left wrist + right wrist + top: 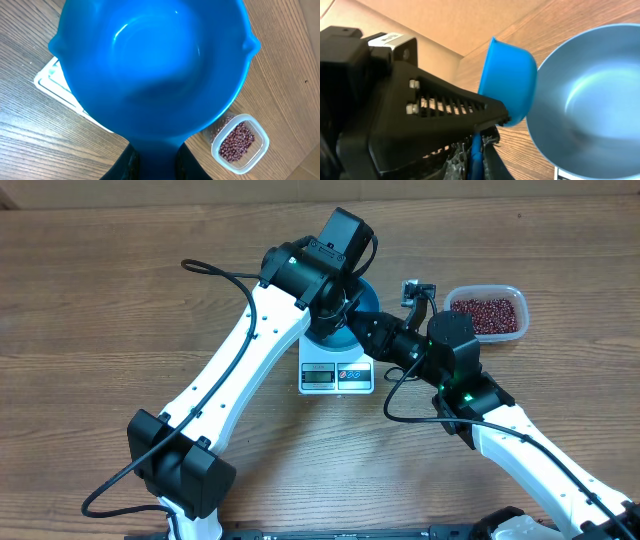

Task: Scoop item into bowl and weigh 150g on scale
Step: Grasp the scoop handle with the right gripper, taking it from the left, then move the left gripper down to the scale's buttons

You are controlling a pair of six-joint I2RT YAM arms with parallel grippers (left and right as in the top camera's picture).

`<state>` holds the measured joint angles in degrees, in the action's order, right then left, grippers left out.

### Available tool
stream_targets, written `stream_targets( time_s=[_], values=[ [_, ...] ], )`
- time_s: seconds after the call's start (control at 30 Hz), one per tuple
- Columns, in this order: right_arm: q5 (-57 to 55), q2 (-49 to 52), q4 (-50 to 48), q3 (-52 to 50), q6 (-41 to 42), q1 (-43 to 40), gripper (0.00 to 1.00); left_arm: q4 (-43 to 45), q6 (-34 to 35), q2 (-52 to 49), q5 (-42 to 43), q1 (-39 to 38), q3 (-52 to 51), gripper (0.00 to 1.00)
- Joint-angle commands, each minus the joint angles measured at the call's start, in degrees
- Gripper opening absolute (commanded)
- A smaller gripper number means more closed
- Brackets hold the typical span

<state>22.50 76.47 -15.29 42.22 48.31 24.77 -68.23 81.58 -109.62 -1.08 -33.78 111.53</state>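
The scoop's handle (157, 150) is in both my grippers, so my left gripper should leave the scoop to my right gripper and push the scale's red button (343, 375) before I scoop.
A small bright-blue scoop (150, 65) fills the left wrist view, and its smooth inside holds nothing. My left gripper (155, 162) is shut on its handle. The bowl (364, 298) is over the far part of the white scale (336, 375); whether it rests there I cannot tell. My right gripper (476, 150) is shut on the handle of the same small bright-blue scoop (510, 82), which is tipped on its side just beside the bowl's rim (540, 100). The item, dark red-brown beans (486, 313), lies in a clear tub right of the bowl.
The clear tub (263, 145) stands on the wooden table close to the bowl's right side. A corner of the scale (50, 80) shows from under the bowl. Both arms cross over the middle of the table, with cables trailing beside them.
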Motion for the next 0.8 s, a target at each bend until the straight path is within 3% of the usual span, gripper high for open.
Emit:
stream_targets(
  time_s=[0.0,0.03,0.07,0.1,0.2,0.27,0.43,0.53,0.57,0.63,0.67,0.7,0.73,0.77],
  values=[
    [0.07,0.20,0.20,1.75,-0.33,0.02,0.04,0.11,1.14,1.16,0.72,-0.44,1.09,0.15],
    [0.07,0.17,0.57,1.75,-0.33,0.02,0.04,0.57,0.44,1.16,0.87,-0.44,1.09,0.57],
    [0.04,0.17,0.81,1.75,-0.35,0.02,0.04,1.73,-3.23,1.16,2.25,-0.39,1.09,0.91],
    [0.07,0.15,0.81,1.75,-0.35,-0.09,0.04,4.28,-9.99,1.38,6.14,0.07,1.16,1.00],
    [0.04,-0.50,1.09,1.79,-0.42,-0.96,0.04,7.50,-19.12,2.86,13.49,1.36,1.92,1.00],
    [0.02,-2.32,4.31,2.54,-2.62,-2.91,0.04,7.56,-26.14,5.35,13.40,2.10,4.07,1.00],
    [-0.59,-9.05,22.88,10.54,-11.74,-8.33,0.04,5.51,-41.20,16.04,1.14,2.14,6.21,1.00],
    [-6.62,-13.49,35.80,17.00,-17.38,-9.53,0.04,1.38,-47.30,20.06,-3.96,2.16,6.14,1.00],
    [-8.85,-14.58,38.99,18.67,-18.53,-9.53,0.04,-0.02,-47.95,20.61,-5.55,2.16,6.01,0.99],
    [-13.49,-17.16,45.81,22.23,-20.50,-9.53,0.04,-4.20,-47.98,21.07,-9.42,2.16,5.40,0.85],
    [-16.11,-19.19,50.40,24.15,-21.49,-9.53,0.04,-6.88,-47.52,20.83,-10.97,2.14,4.37,0.67],
    [-17.79,-20.68,53.13,24.79,-21.64,-9.53,0.04,-8.02,-46.66,20.76,-11.21,2.14,2.97,0.29],
    [-19.02,-22.08,54.88,24.94,-21.62,-9.53,0.04,-8.31,-46.16,20.76,-11.10,2.12,1.22,0.05],
    [-20.65,-23.74,57.22,24.94,-21.62,-9.53,0.04,-8.28,-45.51,20.76,-10.91,1.95,-0.79,0.05]
  ],
)
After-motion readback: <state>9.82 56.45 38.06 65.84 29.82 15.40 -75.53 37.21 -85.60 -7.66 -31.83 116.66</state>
